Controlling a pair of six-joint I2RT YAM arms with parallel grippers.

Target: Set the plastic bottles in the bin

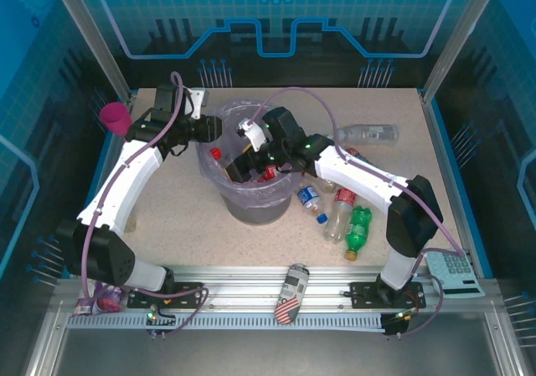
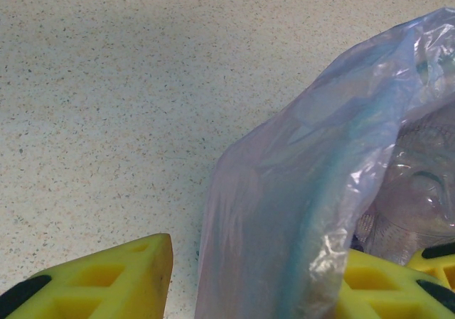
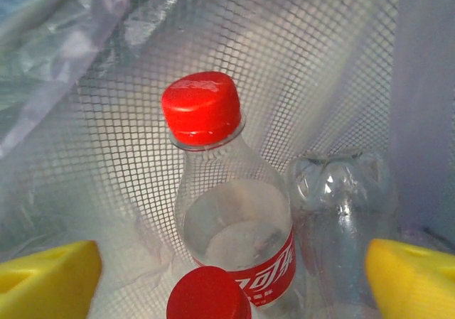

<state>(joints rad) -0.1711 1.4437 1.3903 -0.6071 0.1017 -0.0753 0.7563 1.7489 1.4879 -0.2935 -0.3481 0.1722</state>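
The green bottle [image 1: 357, 232] is uncovered at the edge of the pile, so my open right gripper keeps moving out of the bin and closes around its body [image 1: 361, 218].
The bin [image 1: 251, 207], a grey bucket lined with a lavender bag, stands mid-table. My left gripper [image 1: 209, 130] is part open at its left rim; the bagged rim [image 2: 284, 212] sits between the yellow fingers [image 2: 106, 280]. My right gripper [image 1: 240, 167] hangs open inside the bin's mouth. Below its spread fingertips [image 3: 46, 276] stand a red-capped, red-labelled bottle [image 3: 234, 226], another red cap [image 3: 208, 294] and a clear bottle [image 3: 341, 212], none of them gripped. On the table right of the bin lie a blue-capped bottle [image 1: 311, 200], a red-labelled one [image 1: 339, 213], a green one [image 1: 358, 232] and a clear one [image 1: 368, 131].
A long, flat, patterned item [image 1: 291, 295] lies on the front rail between the arm bases. A pink goblet [image 1: 115, 118] stands at the far left edge. A calculator [image 1: 456, 271] rests at the right front. Frame posts border the table.
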